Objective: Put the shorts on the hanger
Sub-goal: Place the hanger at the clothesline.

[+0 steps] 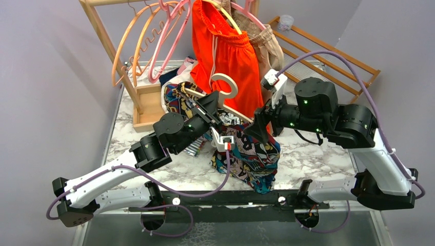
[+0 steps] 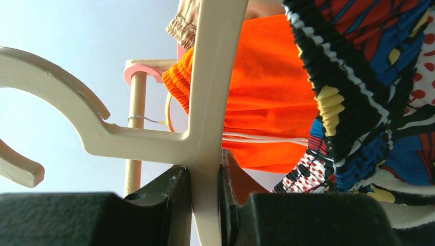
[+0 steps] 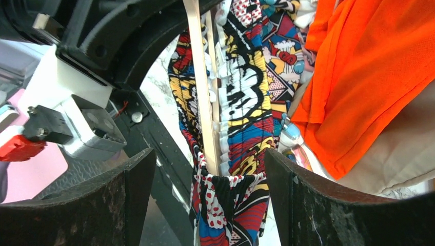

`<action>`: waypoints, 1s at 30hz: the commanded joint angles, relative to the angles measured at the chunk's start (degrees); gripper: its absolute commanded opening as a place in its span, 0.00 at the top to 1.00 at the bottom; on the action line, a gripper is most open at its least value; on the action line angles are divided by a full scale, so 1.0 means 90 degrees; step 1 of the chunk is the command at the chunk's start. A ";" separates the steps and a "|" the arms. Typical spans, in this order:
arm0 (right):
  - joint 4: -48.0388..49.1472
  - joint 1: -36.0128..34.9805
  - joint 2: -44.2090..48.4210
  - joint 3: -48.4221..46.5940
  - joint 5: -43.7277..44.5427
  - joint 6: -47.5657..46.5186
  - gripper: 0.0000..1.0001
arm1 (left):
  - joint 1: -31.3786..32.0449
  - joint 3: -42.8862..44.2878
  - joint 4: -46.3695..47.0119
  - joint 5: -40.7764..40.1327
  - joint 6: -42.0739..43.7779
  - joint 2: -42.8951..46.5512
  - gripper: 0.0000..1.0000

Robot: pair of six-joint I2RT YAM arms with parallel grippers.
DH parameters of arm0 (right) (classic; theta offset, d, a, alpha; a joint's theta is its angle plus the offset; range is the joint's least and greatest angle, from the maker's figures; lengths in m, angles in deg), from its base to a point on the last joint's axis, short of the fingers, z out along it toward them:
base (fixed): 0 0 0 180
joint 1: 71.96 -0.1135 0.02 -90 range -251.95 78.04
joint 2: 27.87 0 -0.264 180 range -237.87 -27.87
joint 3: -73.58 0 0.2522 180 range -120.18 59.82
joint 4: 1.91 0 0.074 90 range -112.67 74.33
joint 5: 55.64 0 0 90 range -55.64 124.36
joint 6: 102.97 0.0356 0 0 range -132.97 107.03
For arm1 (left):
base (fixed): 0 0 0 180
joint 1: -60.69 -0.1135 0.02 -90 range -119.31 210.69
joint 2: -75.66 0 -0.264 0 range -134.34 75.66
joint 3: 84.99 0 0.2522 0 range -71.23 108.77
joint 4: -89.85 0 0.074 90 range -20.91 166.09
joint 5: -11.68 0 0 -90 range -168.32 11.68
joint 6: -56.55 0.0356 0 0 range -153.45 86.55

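Observation:
The robot's left gripper crowds the cream hanger's hook, so the right gripper should take hold of the waistband end and the left gripper should move away before the hook reaches the rack.
The cream hanger is held up over the middle of the table, and my left gripper is shut on its left arm, just beside the hook's stem. The comic-print shorts hang from the hanger's right arm, with the waistband looped over the thin cream bar. My right gripper stands open at the right end of the hanger. The gathered waistband sits between its fingers with a gap on each side. The shorts' lower part droops to the table.
A wooden rack at the back left carries pink and orange hangers, the plain orange shorts and the beige shorts. Its wooden base box sits on the marble table. A slatted wooden frame lies at the back right.

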 commanded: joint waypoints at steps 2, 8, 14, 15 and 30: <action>-0.0109 -0.0031 0.0000 0.0242 0.0139 0.0101 0.23 | -0.0038 0.0080 0.0538 -0.0104 0.0042 0.0173 1.00; 0.0064 -0.0029 -0.0072 0.0408 0.0201 0.0073 0.42 | -0.0040 0.0090 0.0601 -0.0083 0.0012 0.0203 1.00; 0.0172 -0.0031 -0.0100 0.0480 0.0191 0.0037 0.62 | -0.0041 0.0134 0.0614 -0.0092 -0.0013 0.0236 1.00; 0.0162 -0.0031 -0.0103 0.0488 0.0194 0.0013 0.67 | -0.0036 0.0136 0.0613 -0.0092 -0.0017 0.0237 1.00; 0.0787 -0.0031 -0.0013 0.0058 0.0513 -0.0076 0.99 | -0.0041 0.0180 0.0270 -0.0219 -0.0439 0.0412 0.01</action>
